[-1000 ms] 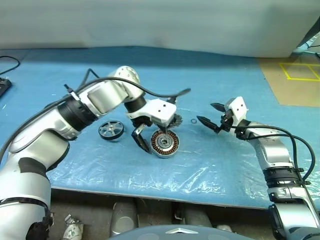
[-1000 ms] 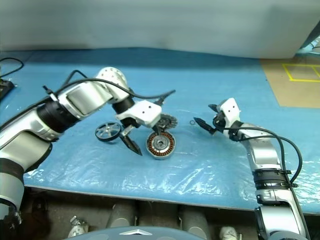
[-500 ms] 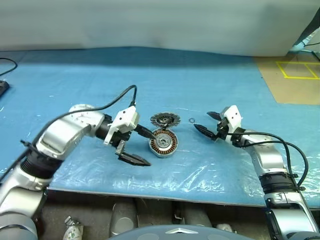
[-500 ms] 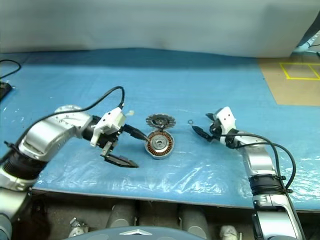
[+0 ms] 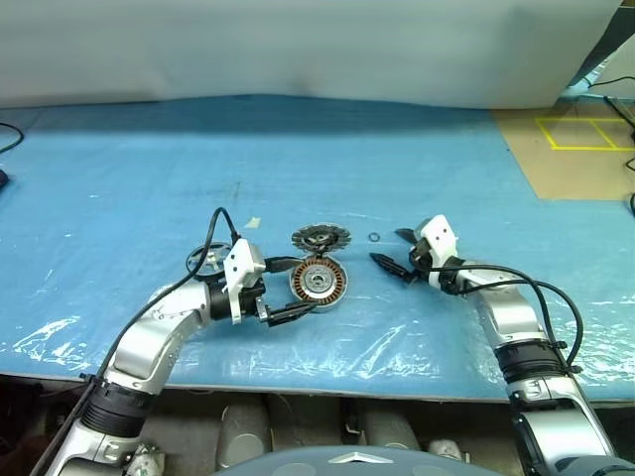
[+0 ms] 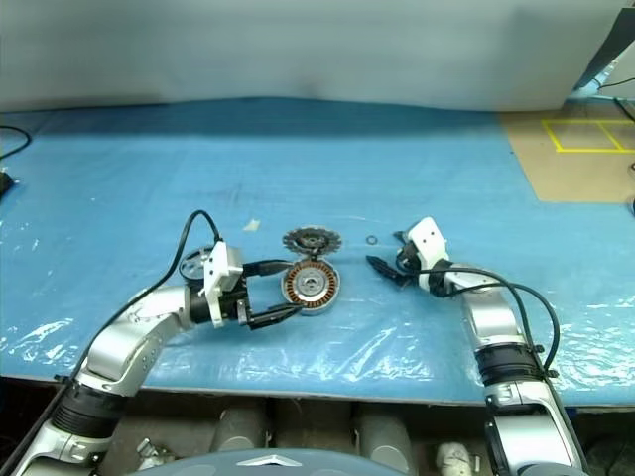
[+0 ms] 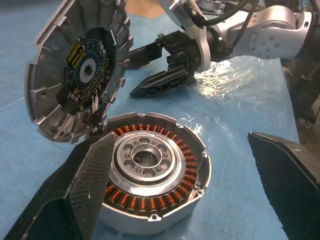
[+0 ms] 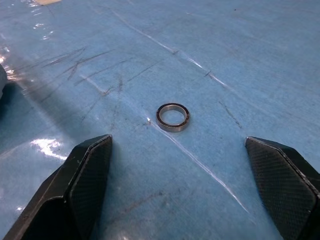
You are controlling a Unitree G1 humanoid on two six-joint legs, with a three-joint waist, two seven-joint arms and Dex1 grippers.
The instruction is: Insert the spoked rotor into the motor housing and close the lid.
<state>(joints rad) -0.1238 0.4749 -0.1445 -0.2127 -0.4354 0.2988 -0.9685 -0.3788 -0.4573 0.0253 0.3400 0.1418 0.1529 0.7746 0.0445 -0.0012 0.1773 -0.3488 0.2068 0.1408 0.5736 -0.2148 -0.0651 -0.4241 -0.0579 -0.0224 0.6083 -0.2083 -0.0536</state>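
Note:
I expect the small metal ring (image 5: 374,237) to nest in the motor housing's round centre (image 5: 317,280) when I carry the ring over and lower it, because that centre is open and faces up.
The motor housing (image 5: 317,281), a silver cup with copper windings, lies on the blue sheet. Just behind it is the grey finned lid (image 5: 321,238), close to the housing's rim (image 7: 80,75). The spoked rotor (image 5: 208,260) lies to the left, partly hidden behind my left wrist. My left gripper (image 5: 298,286) is low at the table, pointing right, open and empty. Its fingers (image 7: 85,190) reach along the housing's (image 7: 155,175) left side. My right gripper (image 5: 385,246) is open and empty to the right of the housing, aimed at a small metal ring (image 8: 173,117).
The small ring (image 5: 374,237) lies between the lid and my right gripper. A scrap of tape (image 5: 253,222) sits behind the rotor. The blue plastic-covered sheet (image 5: 397,337) ends at the table's front edge. A brown patch of the tabletop with yellow lines (image 5: 575,139) is far right.
My left arm has swung down from above the housing to a spot above the table on its left, and the gripper now points right at the housing. The right gripper has sunk slightly. The camera view has shifted.

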